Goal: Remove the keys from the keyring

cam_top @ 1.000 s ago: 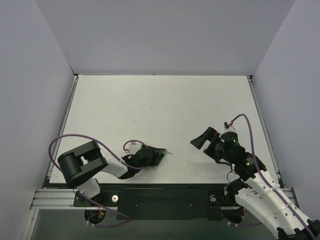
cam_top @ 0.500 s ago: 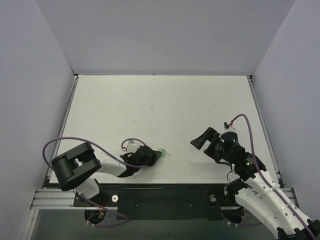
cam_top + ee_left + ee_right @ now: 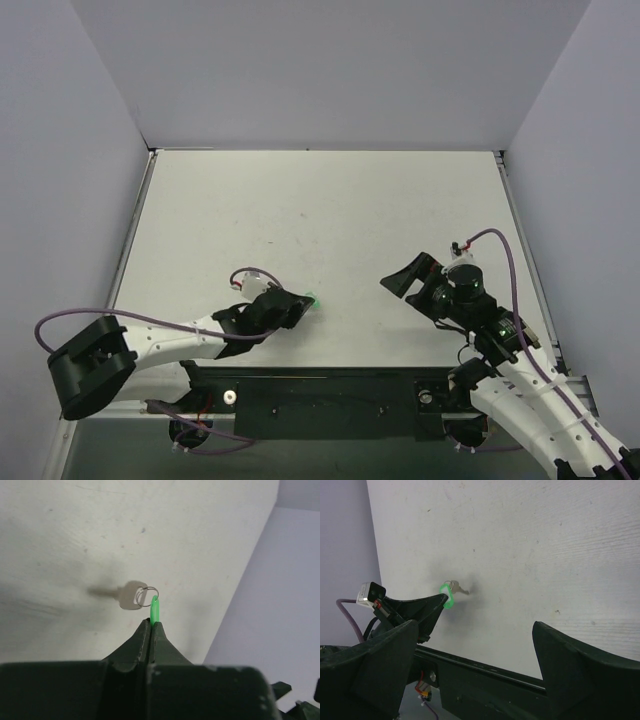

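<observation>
My right gripper is to go on moving in until its open fingers straddle the keyring [image 3: 314, 300], as the green keyring [image 3: 447, 595] sticks out clear past my left gripper's fingertips.
My left gripper [image 3: 151, 624] is shut edge-on on the bright green keyring [image 3: 154, 610], which sticks out past the fingertips. A thin wire loop [image 3: 146, 596] joins it to the small silver key [image 3: 130, 596], which hangs just beyond the green piece over the white table. From above, the left gripper [image 3: 297, 304] sits near the table's front middle with the keyring [image 3: 313, 299] at its tip. The right wrist view shows the keyring [image 3: 447, 595] and the key [image 3: 460, 589] ahead. My right gripper [image 3: 412, 284] stands open and apart, to the right, holding nothing.
The white table [image 3: 330, 210] is walled on three sides by pale lilac panels. A black rail [image 3: 330, 390] runs along the near edge between the arm bases. Purple cables loop beside both arms.
The left jaws closed on the green keyring. The left arm stretched out low, its elbow swinging down-left, and the keyring shifted slightly left. The right arm barely moved.
</observation>
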Robot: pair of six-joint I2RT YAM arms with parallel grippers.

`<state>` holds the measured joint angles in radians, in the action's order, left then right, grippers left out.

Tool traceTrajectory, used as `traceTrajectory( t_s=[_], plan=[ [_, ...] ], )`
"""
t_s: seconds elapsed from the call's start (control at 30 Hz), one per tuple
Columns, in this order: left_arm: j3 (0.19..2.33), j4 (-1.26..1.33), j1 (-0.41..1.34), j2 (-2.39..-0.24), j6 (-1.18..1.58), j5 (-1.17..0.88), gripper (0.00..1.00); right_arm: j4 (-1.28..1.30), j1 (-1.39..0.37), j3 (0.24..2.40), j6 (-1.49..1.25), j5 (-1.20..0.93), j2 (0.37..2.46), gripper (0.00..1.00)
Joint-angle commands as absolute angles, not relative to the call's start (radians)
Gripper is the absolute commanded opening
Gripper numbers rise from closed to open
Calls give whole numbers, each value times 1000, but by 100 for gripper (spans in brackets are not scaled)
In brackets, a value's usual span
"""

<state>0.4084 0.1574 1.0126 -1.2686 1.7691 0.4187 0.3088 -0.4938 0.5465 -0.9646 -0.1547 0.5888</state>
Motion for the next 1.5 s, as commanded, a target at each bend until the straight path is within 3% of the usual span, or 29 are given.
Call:
traceTrajectory(
  t_s=[0.0, 0.2, 0.3, 0.5, 0.63, 0.83, 1.07, 1.2, 1.47],
  plan=[
    [465, 82, 1009, -1118, 1628, 463, 0, 255, -525, 618, -994, -204, 571, 92],
    [676, -129, 1012, -980, 1366, 448, 0, 134, -630, 679, -1066, -164, 566, 91],
    [790, -196, 1009, -931, 1257, 423, 0, -62, -696, 681, -1117, -129, 557, 91],
    [925, -75, 1012, -890, 1049, 205, 0, -323, -848, 758, -1100, -109, 629, 91],
    [1083, -181, 1029, -928, 1031, 166, 0, -460, -916, 802, -1010, -101, 637, 91],
    [1146, -35, 1060, -946, 1094, 36, 0, -603, -927, 837, -934, -146, 638, 92],
    [1252, 49, 1129, -997, 1115, -27, 0, -664, -927, 900, -899, -218, 632, 92],
    [1292, 67, 1164, -1014, 1135, -15, 0, -540, -927, 971, -827, -238, 626, 91],
    [1339, 150, 1268, -1063, 1160, 51, 0, -492, -927, 1046, -770, -316, 646, 78]
  ],
)
